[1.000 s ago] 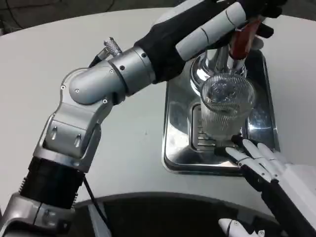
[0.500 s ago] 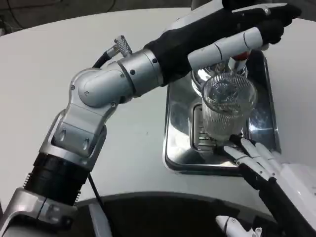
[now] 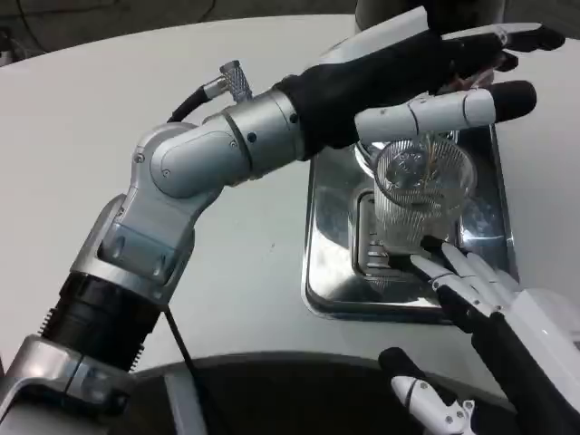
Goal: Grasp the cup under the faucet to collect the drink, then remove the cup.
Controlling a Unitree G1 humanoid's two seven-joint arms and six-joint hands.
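The cup will hold amber drink partway up when I carry it away, because a thin amber streak (image 3: 431,161) shows inside the opening of the cup (image 3: 419,195).
A clear ribbed glass cup (image 3: 419,195) stands upright on the steel drip tray (image 3: 328,263), under the chrome faucet, which my left hand mostly covers. My left arm reaches across from the lower left. Its hand (image 3: 426,68) is above the cup with the fingers stretched out to the right, and the red tap handle is between its thumb and fingers. My right hand (image 3: 480,294) comes in from the lower right with its fingers spread. The fingertips (image 3: 428,265) lie at the foot of the cup, on its near side. Whether they touch the glass is unclear.
The tray sits on a white round table (image 3: 109,118) with bare room to the left. My left forearm (image 3: 227,145) spans the space left of the tray. The dark floor shows along the bottom, beneath the table's near edge.
My left hand has tilted the red tap handle down and is still on it, and its fingers have straightened out above the cup. My right hand has crept slightly closer to the cup's base.
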